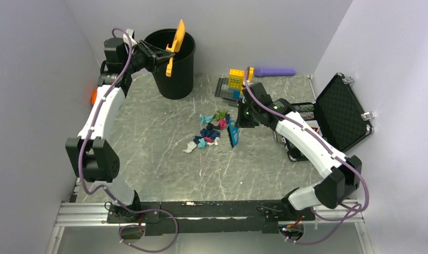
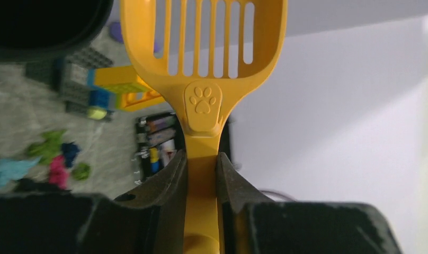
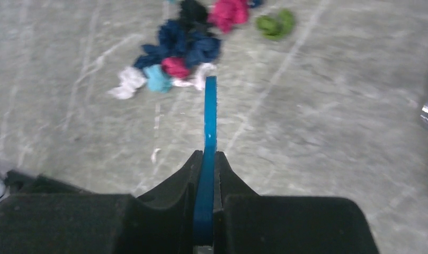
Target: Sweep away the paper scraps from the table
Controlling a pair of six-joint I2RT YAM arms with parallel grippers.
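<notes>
The small green wad [image 3: 275, 24] lies behind the edge of the robot's blue brush, so next the right gripper takes the brush to the wad's far side [image 3: 320, 32] before it sweeps into the scoop.
The paper scraps [image 1: 211, 131] lie in a loose pile of pink, navy, teal, green and white wads on the marble table [image 1: 164, 159], near its middle. They also show in the right wrist view [image 3: 183, 45] and the left wrist view [image 2: 53, 159]. My left gripper [image 1: 158, 57] is shut on the handle of a yellow slotted scoop [image 1: 176, 45], held up over a black bucket [image 1: 172, 61]. The scoop [image 2: 204, 58] is empty. My right gripper [image 1: 242, 114] is shut on a flat blue brush [image 1: 233, 133], whose edge [image 3: 209, 121] stands just right of the pile.
A stack of building bricks [image 1: 234, 82] on a dark baseplate and a purple handle [image 1: 275, 71] lie at the back. An open black case [image 1: 341, 111] with striped chips stands at the right. Grey walls close in on the left, back and right.
</notes>
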